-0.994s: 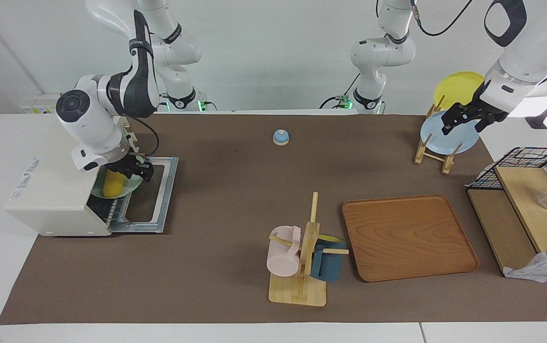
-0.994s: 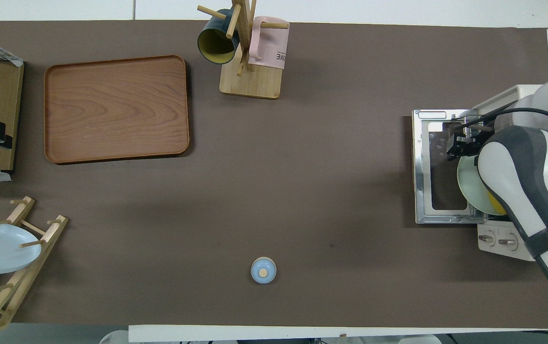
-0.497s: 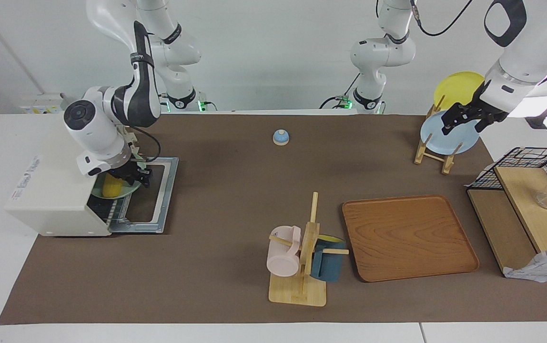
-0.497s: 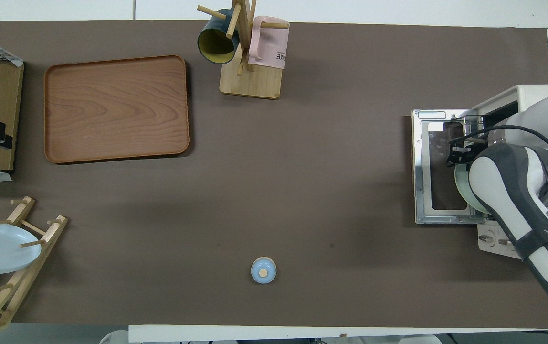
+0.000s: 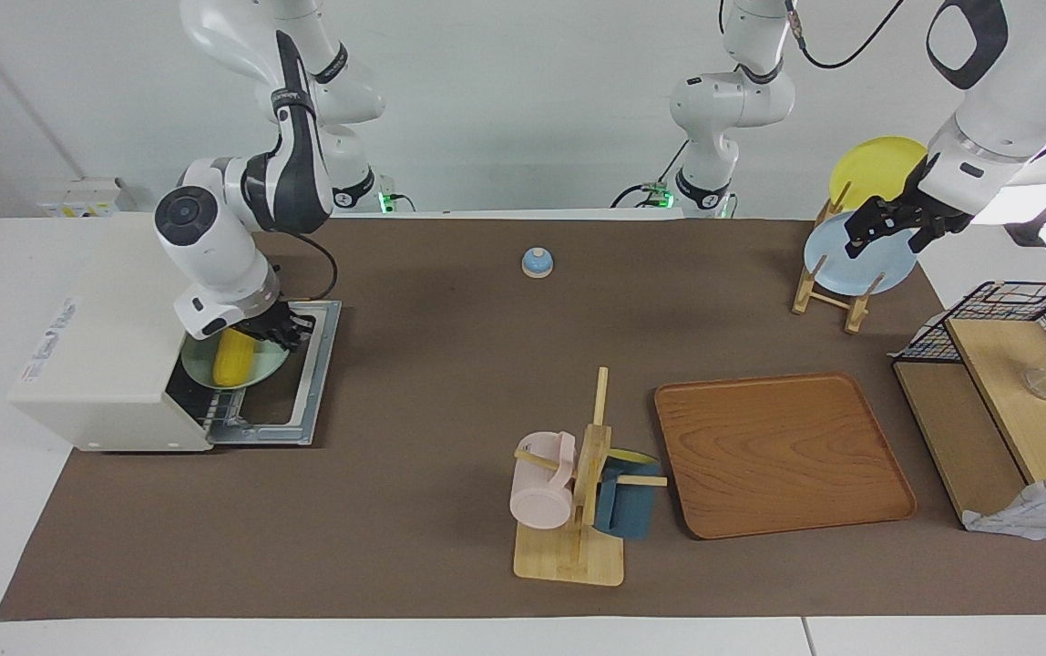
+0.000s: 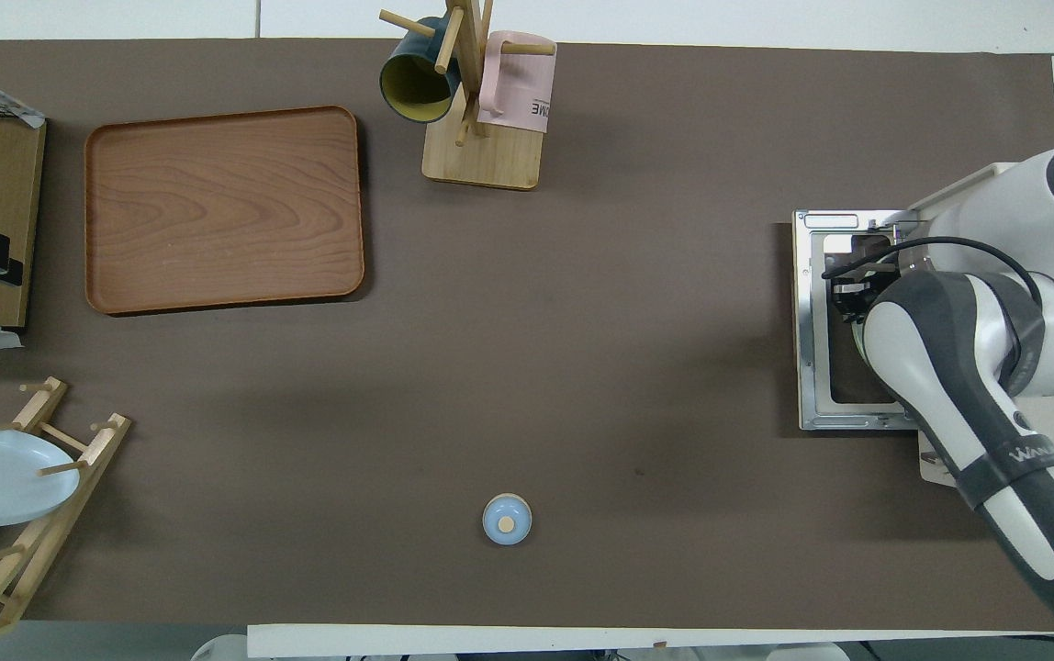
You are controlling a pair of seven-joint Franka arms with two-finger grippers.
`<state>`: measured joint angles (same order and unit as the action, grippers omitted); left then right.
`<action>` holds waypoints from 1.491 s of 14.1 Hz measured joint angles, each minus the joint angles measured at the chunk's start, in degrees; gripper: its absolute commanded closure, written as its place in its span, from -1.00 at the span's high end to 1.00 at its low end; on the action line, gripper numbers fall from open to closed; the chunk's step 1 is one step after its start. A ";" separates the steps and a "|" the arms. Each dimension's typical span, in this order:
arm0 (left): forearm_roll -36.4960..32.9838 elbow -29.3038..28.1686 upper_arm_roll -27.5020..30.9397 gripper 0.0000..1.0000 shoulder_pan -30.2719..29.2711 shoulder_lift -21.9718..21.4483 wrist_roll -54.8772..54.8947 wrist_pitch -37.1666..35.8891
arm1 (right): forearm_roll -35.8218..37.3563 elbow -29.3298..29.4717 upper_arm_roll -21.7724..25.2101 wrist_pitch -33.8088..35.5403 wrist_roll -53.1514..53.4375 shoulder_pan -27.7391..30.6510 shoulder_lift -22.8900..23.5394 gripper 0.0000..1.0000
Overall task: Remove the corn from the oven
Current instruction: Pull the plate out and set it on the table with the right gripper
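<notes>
The corn [image 5: 232, 357] is on the pale green plate and the table's middle [image 6: 518, 376] is clear, so my right gripper should keep moving the plate there until it lies flat.
The cream-white oven [image 5: 95, 364] stands at the right arm's end of the table with its glass door [image 5: 304, 383] folded down flat. The yellow corn [image 5: 233, 357] lies on a pale green plate [image 5: 266, 372] that sticks partly out of the oven mouth over the door. My right gripper [image 5: 286, 330] is shut on the plate's rim, on the side away from the oven. In the overhead view the right gripper [image 6: 850, 292] is over the door [image 6: 807, 367], and the arm hides the corn and plate. My left gripper [image 5: 887, 232] waits open over the wooden shelf by the wire basket.
A blue bell [image 5: 537, 262] sits mid-table near the robots. A mug tree [image 5: 578, 492] with a pink and a dark blue mug and a wooden tray [image 5: 783, 456] lie farther out. A rack with a blue plate [image 5: 837, 264] and a yellow plate [image 5: 874, 169], and a wire basket [image 5: 1006, 310], stand at the left arm's end.
My right gripper has moved away from the oven mouth over the door, drawing the green plate and corn farther out. The left arm has not moved.
</notes>
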<state>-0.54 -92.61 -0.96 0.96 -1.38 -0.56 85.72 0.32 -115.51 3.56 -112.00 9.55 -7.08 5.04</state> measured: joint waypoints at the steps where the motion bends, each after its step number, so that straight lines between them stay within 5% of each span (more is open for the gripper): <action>1: 0.00 0.00 0.00 1.00 0.00 0.00 0.00 0.00 | -0.02 3.68 -0.04 2.97 3.77 -3.30 0.90 -1.00; 4: 0.00 0.00 0.00 0.99 0.00 0.00 0.00 0.00 | -0.07 13.03 -0.38 8.06 20.53 -16.30 4.38 -1.00; 7: 0.00 -0.17 0.04 0.99 -0.45 -0.01 0.00 -0.04 | -0.16 25.67 -0.68 12.62 38.06 -28.02 13.86 -1.00; 13: 0.00 -2.69 0.34 0.99 -2.36 -1.04 -0.01 0.14 | -1.19 48.40 -3.88 13.68 53.87 -35.76 38.44 -1.00; 14: 0.00 -3.39 0.35 0.99 -2.95 -1.40 -0.01 0.53 | -1.20 50.46 -3.92 13.67 55.12 -36.83 40.78 -0.76; 15: 0.00 -4.25 0.38 0.99 -3.50 -1.78 -0.01 1.12 | -1.20 51.81 -3.93 13.68 56.06 -37.76 42.23 -0.15; 16: 0.00 -5.12 0.44 0.99 -3.84 -2.17 -0.01 1.49 | -1.20 52.65 -3.96 13.69 56.65 -38.30 42.91 0.99; 21: 0.00 -6.43 0.40 0.99 -3.94 -2.94 -0.01 2.21 | -1.20 56.01 -3.82 9.35 57.14 -37.91 41.03 1.00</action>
<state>-0.54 -99.03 -0.56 -2.98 -4.32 -0.58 87.93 -0.89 -59.49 -0.26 -102.65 66.69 -44.99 46.07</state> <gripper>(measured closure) 0.000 0.348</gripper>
